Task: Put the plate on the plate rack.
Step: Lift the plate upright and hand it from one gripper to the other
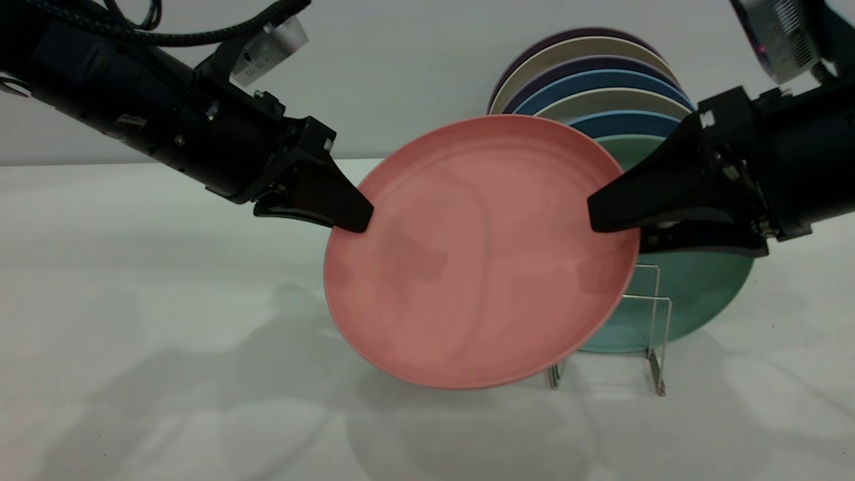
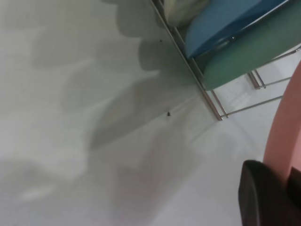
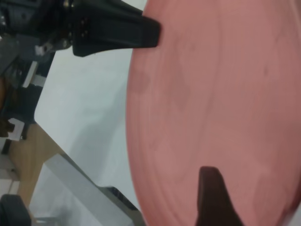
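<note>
My right gripper is still open around the salmon-pink plate's opposite rim (image 1: 631, 271). My left gripper should keep holding the plate and let go only once the right gripper has closed on it.
The salmon-pink plate (image 1: 481, 254) stands tilted on edge, held by my left gripper just in front and left of the wire plate rack (image 1: 658, 321). My left gripper (image 1: 357, 220) is shut on the plate's left rim, and my right gripper (image 1: 601, 220) is still open around the plate's right rim. In the left wrist view the plate's edge (image 2: 284, 136) sits between the fingers (image 2: 263, 197), with the rack's wires (image 2: 211, 101) beyond. In the right wrist view the plate (image 3: 216, 94) fills the frame, one finger (image 3: 211, 197) lies across its face, and the left gripper (image 3: 150, 33) holds the far rim.
The rack holds a mint-green plate (image 1: 695, 294) at the front and several blue, cream and purple plates (image 1: 601, 87) behind it. The rack's front loops stand free before the green plate. A white tabletop (image 1: 167, 334) lies to the left.
</note>
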Controlling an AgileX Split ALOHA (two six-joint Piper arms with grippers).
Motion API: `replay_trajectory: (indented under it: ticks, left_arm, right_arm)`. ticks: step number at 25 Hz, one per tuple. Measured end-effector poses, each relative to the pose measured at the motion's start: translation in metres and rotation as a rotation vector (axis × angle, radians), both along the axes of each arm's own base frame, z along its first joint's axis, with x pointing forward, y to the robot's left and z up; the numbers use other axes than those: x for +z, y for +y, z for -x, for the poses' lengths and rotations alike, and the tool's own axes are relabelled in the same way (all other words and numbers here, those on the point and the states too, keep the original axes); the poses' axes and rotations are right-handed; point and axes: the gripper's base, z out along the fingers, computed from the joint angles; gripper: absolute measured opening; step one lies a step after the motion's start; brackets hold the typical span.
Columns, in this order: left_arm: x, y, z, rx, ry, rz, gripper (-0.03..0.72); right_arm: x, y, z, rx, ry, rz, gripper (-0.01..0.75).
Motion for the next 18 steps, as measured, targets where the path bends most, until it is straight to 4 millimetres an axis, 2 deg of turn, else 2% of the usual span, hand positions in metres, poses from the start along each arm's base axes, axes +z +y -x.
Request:
replay_trajectory:
  ticks: [7, 10, 13, 16, 18]
  left_arm:
    - [0.001, -0.021, 0.008, -0.055, -0.013, 0.006, 0.012]
    - [0.001, -0.021, 0.008, -0.056, -0.014, 0.005, 0.012]
    - [0.001, -0.021, 0.008, -0.052, -0.013, 0.006, 0.012]
    - [0.001, -0.022, 0.007, -0.053, -0.019, 0.011, 0.012]
    - [0.002, -0.022, 0.007, -0.053, -0.023, 0.018, 0.013]
  right_arm:
    - [-0.01, 0.001, -0.002, 0.002, 0.014, -0.006, 0.457]
    - [-0.01, 0.001, -0.002, 0.006, 0.004, -0.004, 0.417]
    - [-0.01, 0.001, -0.002, 0.02, -0.015, 0.003, 0.297]
    - [-0.011, -0.001, -0.004, 0.007, -0.034, 0.032, 0.129]
    - [-0.013, -0.002, -0.005, -0.001, -0.042, 0.05, 0.115]
